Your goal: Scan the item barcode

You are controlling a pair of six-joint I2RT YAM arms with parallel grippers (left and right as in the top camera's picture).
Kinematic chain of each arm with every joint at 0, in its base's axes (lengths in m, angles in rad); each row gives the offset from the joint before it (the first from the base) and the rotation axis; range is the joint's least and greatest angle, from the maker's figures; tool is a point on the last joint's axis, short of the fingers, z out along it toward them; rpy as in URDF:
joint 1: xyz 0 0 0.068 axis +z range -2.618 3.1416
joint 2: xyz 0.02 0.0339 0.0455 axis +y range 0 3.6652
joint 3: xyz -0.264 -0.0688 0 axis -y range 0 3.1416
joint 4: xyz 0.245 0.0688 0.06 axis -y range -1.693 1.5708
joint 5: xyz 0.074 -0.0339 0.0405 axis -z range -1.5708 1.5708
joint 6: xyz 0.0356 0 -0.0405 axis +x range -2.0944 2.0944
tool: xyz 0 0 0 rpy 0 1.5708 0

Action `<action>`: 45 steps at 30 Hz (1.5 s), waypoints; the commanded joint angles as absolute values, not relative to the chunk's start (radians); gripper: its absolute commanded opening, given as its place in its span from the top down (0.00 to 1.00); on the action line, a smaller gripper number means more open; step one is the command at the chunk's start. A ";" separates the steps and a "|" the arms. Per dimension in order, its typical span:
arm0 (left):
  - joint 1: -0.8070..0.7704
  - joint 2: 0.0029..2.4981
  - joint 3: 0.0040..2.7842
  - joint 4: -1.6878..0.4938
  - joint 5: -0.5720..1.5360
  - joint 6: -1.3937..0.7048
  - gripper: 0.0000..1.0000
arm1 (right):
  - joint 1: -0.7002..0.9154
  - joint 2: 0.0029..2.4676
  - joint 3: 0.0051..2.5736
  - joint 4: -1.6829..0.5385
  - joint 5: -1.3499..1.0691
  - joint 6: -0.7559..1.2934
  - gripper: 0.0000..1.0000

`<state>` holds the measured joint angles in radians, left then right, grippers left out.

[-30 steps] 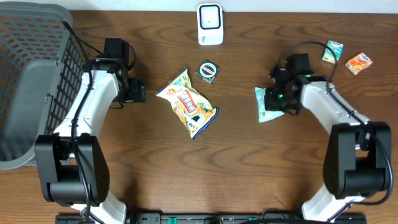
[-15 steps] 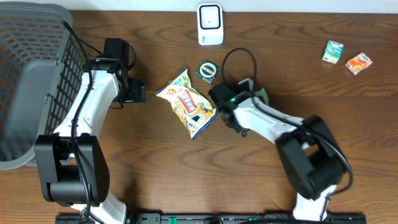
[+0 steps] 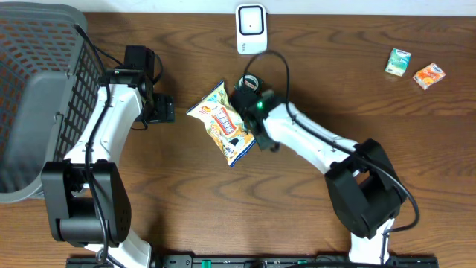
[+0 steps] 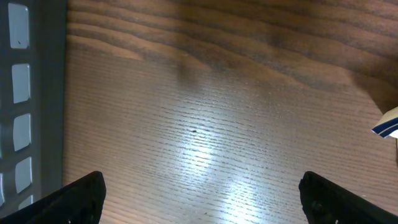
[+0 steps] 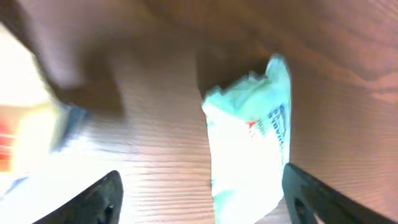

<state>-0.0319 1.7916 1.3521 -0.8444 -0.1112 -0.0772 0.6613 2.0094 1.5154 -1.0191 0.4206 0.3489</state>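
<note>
My right gripper should back away from the mint-green packet (image 5: 250, 152), which is off-centre and close to one of its fingers, and centre its fingers over the packet (image 5: 252, 121) before it closes.
A mint-green packet (image 5: 252, 146) lies on the wooden table between my right gripper's (image 5: 202, 186) spread fingers, nearer the right one, and neither finger visibly touches it. From overhead, the right gripper (image 3: 245, 95) hovers beside the yellow chips bag (image 3: 223, 123), and the packet is hidden beneath it. A white scanner (image 3: 251, 28) stands at the table's far edge, just beyond. My left gripper (image 3: 160, 108) rests left of the chips bag. In the left wrist view it (image 4: 202, 199) is open over bare wood.
A grey mesh basket (image 3: 37, 89) fills the left side. A small dark round pack (image 3: 253, 79) peeks out by the right gripper. A green carton (image 3: 399, 62) and an orange packet (image 3: 429, 75) lie at the far right.
My right arm swept from the right side to the middle, carrying the mint-green packet. Its jaws have now opened and the packet lies loose beside the chips bag. The left arm has not moved.
</note>
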 commanded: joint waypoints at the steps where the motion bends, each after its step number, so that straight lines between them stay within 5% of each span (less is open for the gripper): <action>1: -0.031 1.792 1.349 -0.848 -0.117 -0.072 0.02 | 0.598 1.967 1.627 -1.074 0.347 0.333 0.18; 7: -0.031 1.792 1.349 -0.848 -0.117 -0.072 0.02 | 0.448 1.976 1.618 -1.147 0.097 0.118 0.17; 12: -0.031 1.792 1.349 -0.848 -0.117 -0.072 0.02 | 0.348 1.981 1.523 -1.121 -0.031 0.061 0.31; 18: -0.031 1.792 1.349 -0.848 -0.117 -0.072 0.02 | 0.327 1.981 1.367 -0.979 -0.044 0.062 0.25; 21: -0.031 1.792 1.349 -0.848 -0.117 -0.072 0.02 | 0.330 1.981 1.305 -0.908 -0.043 0.062 0.47; 24: -0.031 1.792 1.349 -0.848 -0.117 -0.072 0.02 | 0.328 1.981 1.303 -0.897 -0.043 0.062 0.91; 26: -0.031 1.792 1.349 -0.848 -0.117 -0.072 0.02 | 0.328 1.981 1.319 -0.901 -0.044 0.068 0.99; 45: -0.031 1.792 1.349 -0.848 -0.117 -0.072 0.03 | 0.364 1.982 1.713 -0.809 0.023 0.073 0.94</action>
<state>-0.0319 1.7916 1.3521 -0.8448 -0.1112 -0.0772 0.3630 1.9869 1.7027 -0.7746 0.0074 0.0719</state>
